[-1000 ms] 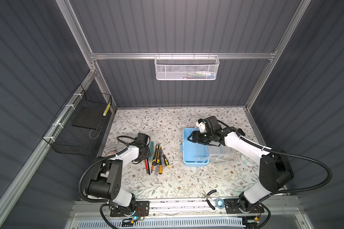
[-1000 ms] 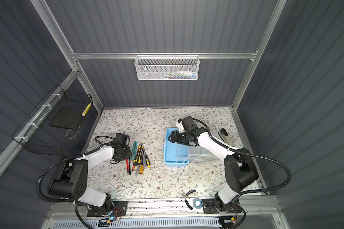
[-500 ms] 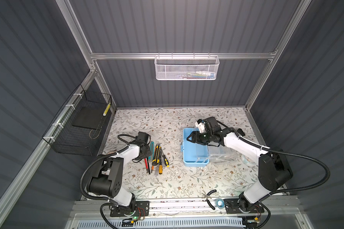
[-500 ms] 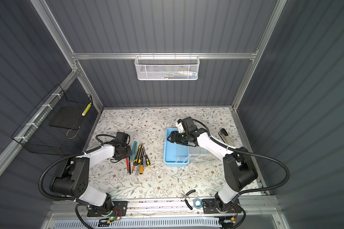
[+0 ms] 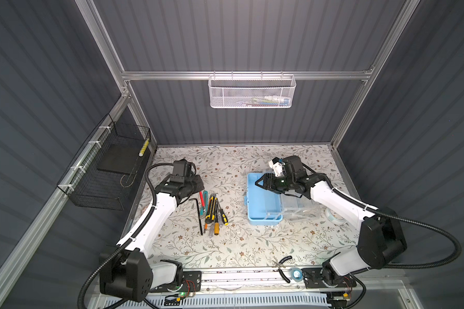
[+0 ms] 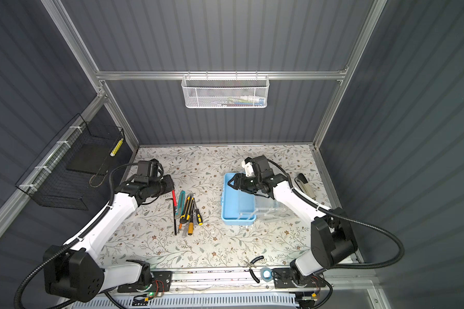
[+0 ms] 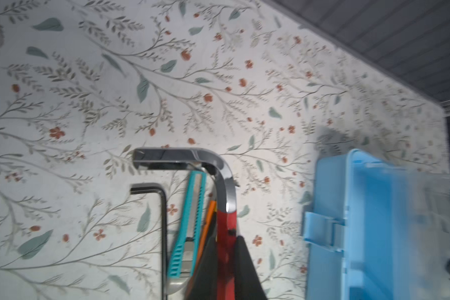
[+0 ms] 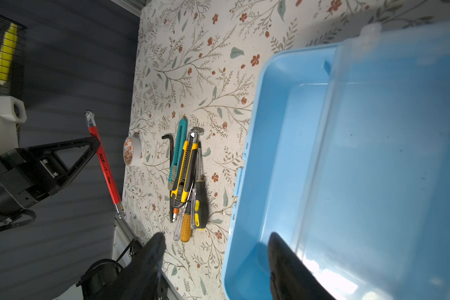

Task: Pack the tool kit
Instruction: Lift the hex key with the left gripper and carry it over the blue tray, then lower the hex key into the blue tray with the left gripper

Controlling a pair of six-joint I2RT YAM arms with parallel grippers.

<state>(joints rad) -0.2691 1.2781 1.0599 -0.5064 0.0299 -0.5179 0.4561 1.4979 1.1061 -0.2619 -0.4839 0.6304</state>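
Next, my right gripper moves back toward the clear lid (image 5: 297,205) first, because it is hanging over the light blue box (image 5: 263,203) where the hex wrench has to go.
The tool kit box (image 5: 260,214) is light blue and lies open on the floral table, its clear lid (image 5: 299,210) folded out to the right. Its inside (image 8: 283,155) looks empty. My left gripper (image 5: 198,187) is shut on a red-handled hex wrench (image 8: 105,166) with a bent metal end (image 7: 179,155) and holds it tilted above the table. Several slim tools lie in a row left of the box: a black hex key (image 5: 198,214), a teal cutter (image 5: 204,199), a yellow-black cutter (image 5: 210,210) and screwdrivers (image 5: 216,227). My right gripper (image 5: 261,183) hangs open over the box's far left corner, both fingers (image 8: 283,259) above the box.
A white mesh basket (image 5: 252,92) hangs on the back wall and a black wire basket (image 5: 110,171) on the left wall. Tape rolls (image 8: 132,152) lie right of the lid (image 5: 335,215) and behind the left arm. Pliers (image 5: 283,263) and blue tape (image 5: 296,273) lie at the front edge.
My left gripper has finished shutting on the red wrench and has risen well up from the row of tools with it. The right arm has moved a little to the right.
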